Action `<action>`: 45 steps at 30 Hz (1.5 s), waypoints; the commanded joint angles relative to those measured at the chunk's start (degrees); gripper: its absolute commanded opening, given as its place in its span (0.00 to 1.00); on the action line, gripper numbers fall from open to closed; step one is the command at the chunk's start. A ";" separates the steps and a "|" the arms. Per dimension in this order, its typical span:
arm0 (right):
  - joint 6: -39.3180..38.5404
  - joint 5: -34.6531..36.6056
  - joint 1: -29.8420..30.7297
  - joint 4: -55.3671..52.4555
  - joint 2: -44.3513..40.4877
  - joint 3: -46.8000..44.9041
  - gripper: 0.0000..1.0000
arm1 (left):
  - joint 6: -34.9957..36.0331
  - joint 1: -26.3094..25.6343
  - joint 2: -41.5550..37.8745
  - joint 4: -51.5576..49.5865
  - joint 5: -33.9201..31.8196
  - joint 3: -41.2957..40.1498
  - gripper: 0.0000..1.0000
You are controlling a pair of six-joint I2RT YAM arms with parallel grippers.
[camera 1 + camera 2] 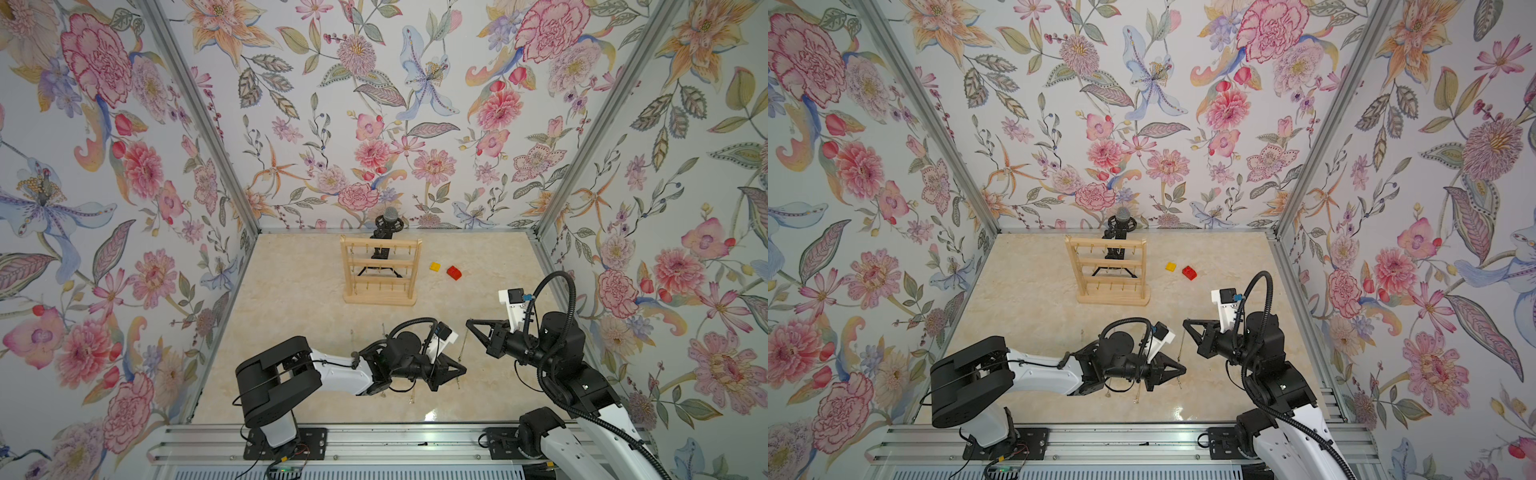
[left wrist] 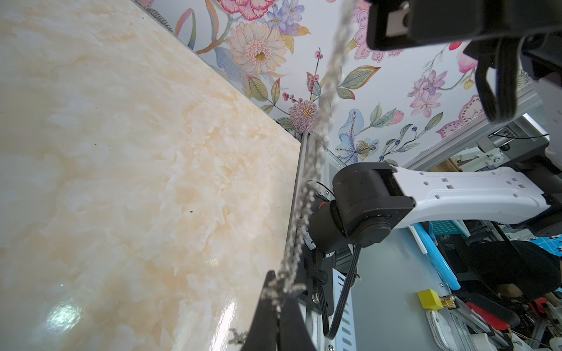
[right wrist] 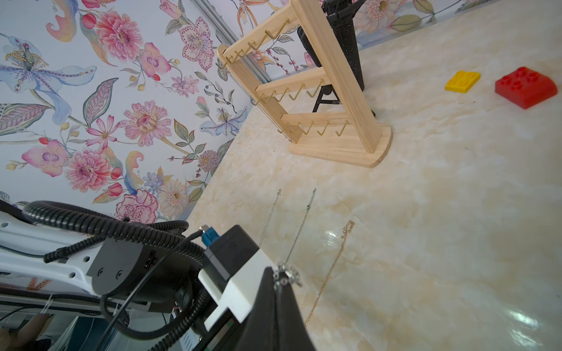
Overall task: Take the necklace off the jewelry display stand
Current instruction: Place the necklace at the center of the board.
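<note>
I should keep lowering my left gripper, as the silver necklace (image 1: 463, 345) is stretched straight over a clear stretch of marble, until the necklace's end meets the table (image 1: 453, 398), and then let go.
The jewelry display stand (image 1: 380, 270) (image 3: 334, 91) is a pale wooden frame with three rails of small hooks, upright at the back of the table. A silver chain necklace (image 1: 462, 345) (image 1: 1182, 345) (image 2: 316, 146) hangs stretched between my two grippers, well in front of the stand and off its hooks. My left gripper (image 1: 462, 369) (image 2: 278, 293) is shut on one end of the chain. My right gripper (image 1: 469, 321) (image 3: 284, 278) is shut on the other end. No chain hangs on the stand (image 3: 243, 88).
Other thin chains lie on the marble table: a gold one (image 3: 331, 267) and two silver ones (image 3: 270, 212) (image 3: 301, 225) near the left arm. A yellow brick (image 1: 434, 266) and a red brick (image 1: 454, 272) sit right of the stand. A black microphone tripod (image 1: 390, 220) stands behind it.
</note>
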 commanded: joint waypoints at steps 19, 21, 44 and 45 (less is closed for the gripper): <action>3.83 7.19 1.76 0.91 -0.04 -7.99 0.00 | -5.68 -2.68 5.34 -7.15 -1.19 -0.85 0.00; 3.93 7.99 2.01 0.89 -0.02 -8.54 0.00 | -6.25 -2.82 6.46 -7.86 -0.55 -0.22 0.00; 1.46 12.94 5.26 2.73 6.84 -9.10 0.00 | -7.76 -4.18 11.02 -13.92 -0.54 3.34 0.00; 1.26 13.15 5.27 2.81 7.36 -8.95 0.00 | -7.63 -4.18 11.11 -14.55 -0.72 3.61 0.00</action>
